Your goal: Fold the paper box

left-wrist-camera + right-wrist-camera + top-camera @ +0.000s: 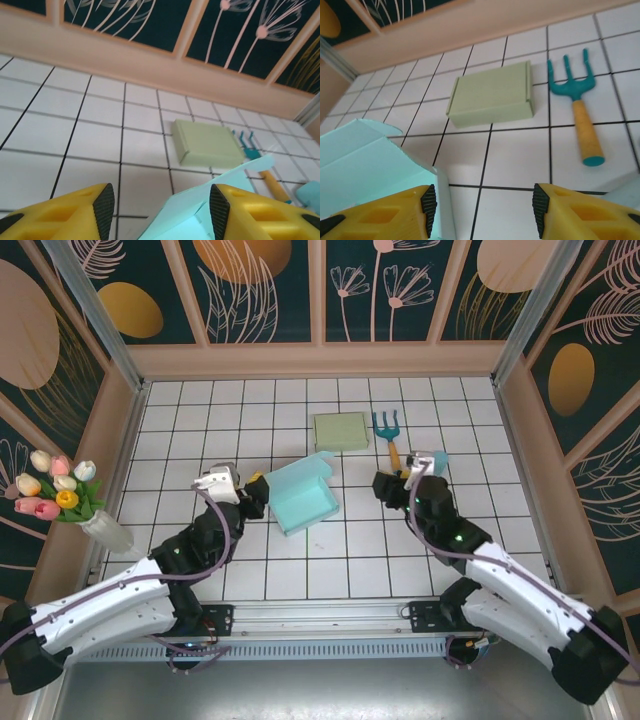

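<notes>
The teal box's lid (299, 471) leans back, and its side edge is far from my right gripper. So my left gripper should pinch that edge (271, 483) and lift the lid upright.
The teal paper box (305, 502) lies on the tiled table with its lid (300, 470) standing up along the far side. My left gripper (258, 492) is at the box's left edge. In the left wrist view it (159, 205) is open, and the box's teal paper (200, 210) rises into the gap beside the right finger (220, 210). My right gripper (383, 483) is to the right of the box and apart from it. In the right wrist view it (482, 205) is open over bare tile, with the box's corner (365, 165) next to its left finger (427, 205).
A closed pale green box (341, 430) lies behind the teal one, with a small garden fork (388, 432) to its right. A vase of tulips (60, 495) stands at the left wall. Wooden walls (320, 362) ring the table.
</notes>
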Controlling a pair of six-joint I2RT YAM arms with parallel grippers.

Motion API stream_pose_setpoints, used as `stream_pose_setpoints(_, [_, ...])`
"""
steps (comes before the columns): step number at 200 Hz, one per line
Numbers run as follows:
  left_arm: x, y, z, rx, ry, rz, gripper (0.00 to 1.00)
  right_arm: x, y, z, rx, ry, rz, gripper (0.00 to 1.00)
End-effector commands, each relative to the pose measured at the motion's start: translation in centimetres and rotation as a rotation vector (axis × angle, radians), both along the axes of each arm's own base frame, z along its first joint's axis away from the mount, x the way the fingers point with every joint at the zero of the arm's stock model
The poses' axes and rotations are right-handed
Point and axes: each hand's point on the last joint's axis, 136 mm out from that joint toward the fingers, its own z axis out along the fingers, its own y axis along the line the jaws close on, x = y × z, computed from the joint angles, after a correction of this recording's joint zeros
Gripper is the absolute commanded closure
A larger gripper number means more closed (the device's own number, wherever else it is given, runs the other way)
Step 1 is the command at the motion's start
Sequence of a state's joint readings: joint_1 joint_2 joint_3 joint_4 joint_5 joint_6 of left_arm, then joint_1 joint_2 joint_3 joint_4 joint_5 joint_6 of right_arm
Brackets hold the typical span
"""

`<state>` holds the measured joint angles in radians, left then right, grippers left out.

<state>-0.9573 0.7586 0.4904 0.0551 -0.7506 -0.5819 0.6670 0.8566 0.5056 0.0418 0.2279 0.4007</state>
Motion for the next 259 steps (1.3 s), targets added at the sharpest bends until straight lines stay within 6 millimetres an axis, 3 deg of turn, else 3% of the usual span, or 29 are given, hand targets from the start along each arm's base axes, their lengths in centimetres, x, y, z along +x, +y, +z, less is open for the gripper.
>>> stream_pose_setpoints(1, [0.3,0.4,-3.3,-0.035,0.074,0.012,0.42,1.3,2.9,1.5,0.038,-0.027,0.097,0.43])
stream_pose_setpoints(27, [1.2,0.7,-7.7,0.002,0.138,0.006,0.40,2.3,5.6,0.1,-0.019,-0.035,0.211,0.43])
stream_pose_setpoints(48, [1.5,0.0,-9.3,0.006,0.139,-0.026,0.39,3.4,6.6,-0.9,-0.091,-0.050,0.250,0.44])
stream_pose_setpoints(76, [2.5,0.0,-9.4,0.062,0.131,-0.009,0.38,4.7,7.9,-1.9,-0.190,-0.094,0.304,0.45])
stream_pose_setpoints(117, [3.0,0.6,-9.7,0.132,0.120,0.022,0.40,5.0,9.3,-3.8,-0.247,-0.106,0.390,0.47])
stream_pose_setpoints(161, [3.0,0.0,-7.5,0.130,0.071,-0.016,0.43,5.3,10.7,-3.7,-0.219,-0.134,0.441,0.49])
stream_pose_setpoints(259, [3.6,-0.8,-8.4,0.177,0.102,-0.035,0.51,5.9,12.3,-4.6,-0.204,-0.136,0.493,0.52])
